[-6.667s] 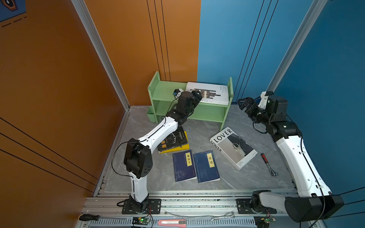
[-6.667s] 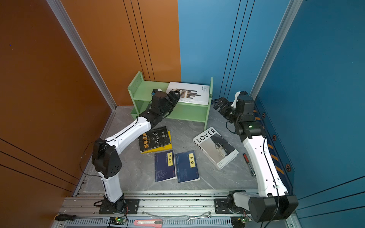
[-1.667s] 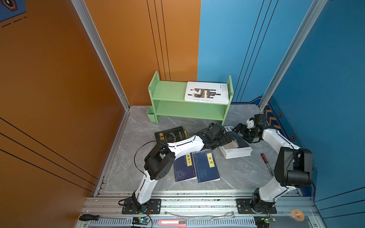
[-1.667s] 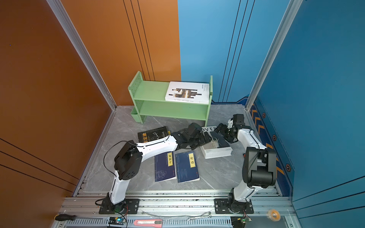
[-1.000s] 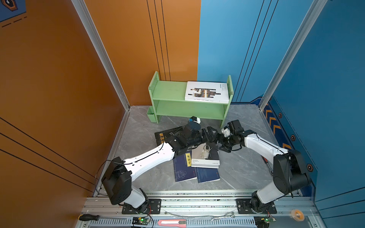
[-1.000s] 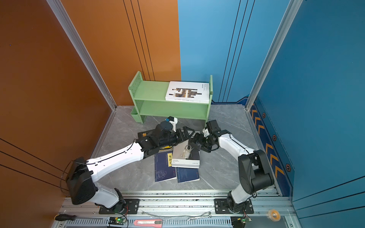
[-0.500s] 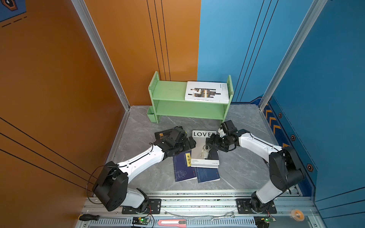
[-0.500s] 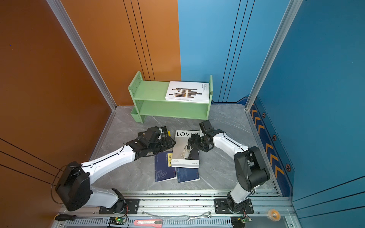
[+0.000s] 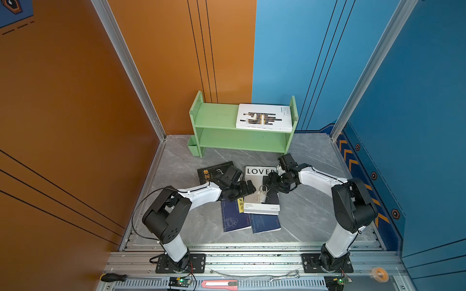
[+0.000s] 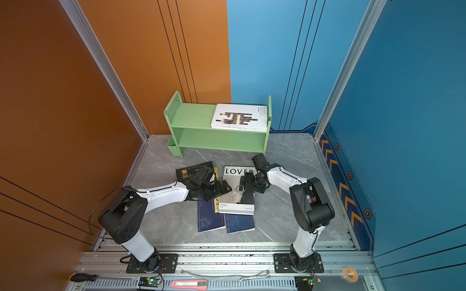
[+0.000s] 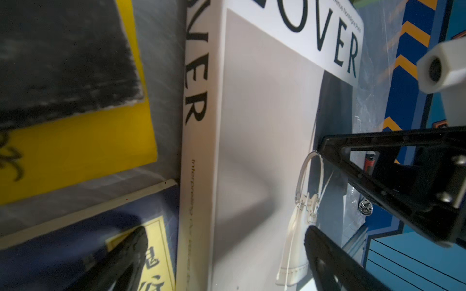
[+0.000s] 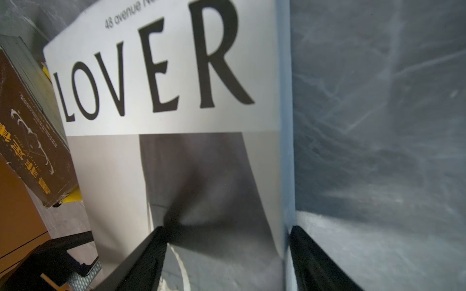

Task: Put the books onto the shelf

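Note:
The white LOVER book's spine is between my left gripper's open fingers. I keep moving these fingers in until they close on the spine.
The white LOVER book lies flat, overlapping two navy books. My left gripper is open and straddles its spine, with one of its fingers over a navy book's yellow label. My right gripper is open around the book's right edge, one finger on the cover and one beside the edge. A black book lies on a yellow book. The black-barred white book rests on the green shelf, on the top tier.
A little green cup hangs at the shelf's left foot. Orange and blue walls close in the back and sides. On the front rail lie a screwdriver, a red knife, a wrench and a tape roll.
The LOVER book, dragged left onto the navy books earlier, now lies still. My left gripper drew back left off it, then returned to its spine. The right gripper stays at its right edge.

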You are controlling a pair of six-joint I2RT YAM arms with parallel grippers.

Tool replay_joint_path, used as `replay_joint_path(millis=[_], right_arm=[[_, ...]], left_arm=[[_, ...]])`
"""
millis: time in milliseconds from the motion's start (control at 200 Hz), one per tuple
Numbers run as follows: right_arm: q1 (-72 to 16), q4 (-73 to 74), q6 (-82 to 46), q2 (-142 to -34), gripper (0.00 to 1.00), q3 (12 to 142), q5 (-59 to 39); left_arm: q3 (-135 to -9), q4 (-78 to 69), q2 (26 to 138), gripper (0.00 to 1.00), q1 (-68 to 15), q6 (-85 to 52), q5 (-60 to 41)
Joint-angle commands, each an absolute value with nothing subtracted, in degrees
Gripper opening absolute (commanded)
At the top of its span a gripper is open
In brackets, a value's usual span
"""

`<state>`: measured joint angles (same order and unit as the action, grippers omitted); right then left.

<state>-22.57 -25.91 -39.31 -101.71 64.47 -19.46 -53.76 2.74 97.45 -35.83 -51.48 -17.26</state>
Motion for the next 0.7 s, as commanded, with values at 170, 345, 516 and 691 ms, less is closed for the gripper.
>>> replay_joint_path(millis=[170,345,516,691], right_arm=[[-22.2,-24.3,-36.3,-105.9,0.75,66.1,-23.7],[-20.8,-21.2,-36.2,-105.9,0.76,65.3,-28.1],[-18.0,-16.8,-37.9,-104.5,0.79,62.9,-32.8],[-15.6,-13.3,-38.9,-104.0,0.81,60.8,-36.5]], left_arm=[[-55.3,-13.2,101.4,1.0,-36.0,-55.3,-27.4],[-54.6,-25.1,98.6,1.0,-36.1,-61.0,-31.0],[-54.7,-25.8,93.5,0.96,-36.3,-63.1,-30.1],[-52.5,-25.8,90.4,0.93,-36.9,-64.4,-27.4]])
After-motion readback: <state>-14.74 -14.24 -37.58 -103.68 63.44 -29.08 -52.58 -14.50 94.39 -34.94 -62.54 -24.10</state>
